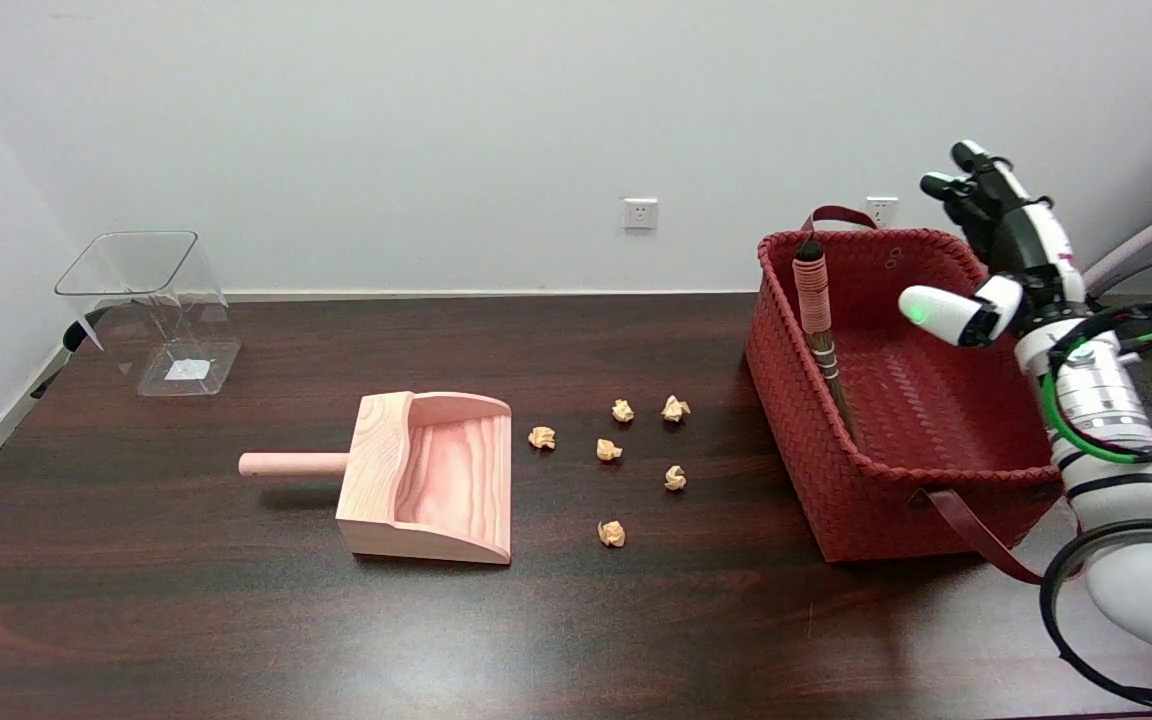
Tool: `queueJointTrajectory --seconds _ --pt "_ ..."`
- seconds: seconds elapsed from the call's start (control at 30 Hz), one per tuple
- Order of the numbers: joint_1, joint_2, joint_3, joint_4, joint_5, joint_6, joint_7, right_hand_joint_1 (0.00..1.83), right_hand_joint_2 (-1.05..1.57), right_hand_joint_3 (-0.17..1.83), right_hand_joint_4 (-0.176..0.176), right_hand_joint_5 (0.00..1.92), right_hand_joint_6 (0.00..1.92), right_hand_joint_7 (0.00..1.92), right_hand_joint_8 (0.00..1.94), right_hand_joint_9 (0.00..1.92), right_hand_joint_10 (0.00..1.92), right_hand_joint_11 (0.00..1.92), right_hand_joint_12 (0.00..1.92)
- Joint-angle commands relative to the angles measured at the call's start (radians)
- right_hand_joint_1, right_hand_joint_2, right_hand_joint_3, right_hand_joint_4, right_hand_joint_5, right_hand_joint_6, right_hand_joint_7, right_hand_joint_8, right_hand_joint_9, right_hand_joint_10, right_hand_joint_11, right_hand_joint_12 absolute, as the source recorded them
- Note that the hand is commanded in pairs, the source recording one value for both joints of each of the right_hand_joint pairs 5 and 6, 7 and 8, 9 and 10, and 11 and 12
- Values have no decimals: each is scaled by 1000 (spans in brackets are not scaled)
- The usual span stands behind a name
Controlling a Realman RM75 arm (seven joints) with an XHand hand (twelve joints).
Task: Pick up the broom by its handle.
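Observation:
The basket's rim is crossing the bristles [842, 406], so I expect a wider hidden bundle to come out when I lift the broom [814, 295].
The broom [820, 318] leans inside the red woven basket [806, 430], against its left wall. Its handle is wrapped in pink cord near the top and dark below; the bristle end is hidden by the basket's near wall. My right hand [991, 250] hovers over the basket's far right rim, fingers spread and pointing up, thumb sticking out to the left, holding nothing. It is well to the right of the broom handle, with a clear gap between them.
A wooden dustpan [426, 475] lies mid-table, its handle pointing left. Several crumpled paper balls [609, 450] lie between dustpan and basket. A clear plastic bin [151, 310] stands at the far left. The basket's strap [986, 540] trails onto the table at the front right.

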Motion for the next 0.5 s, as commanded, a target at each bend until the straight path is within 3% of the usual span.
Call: queueJointTrajectory --seconds 0.03,0.5 --pt "144 70 -238 77 84 13 9 1187 -806 1560 0 130 130 319 319 130 130 130 130" --pt "239 80 -336 77 103 -35 2 1190 -795 1555 0 114 114 295 295 114 114 114 114"
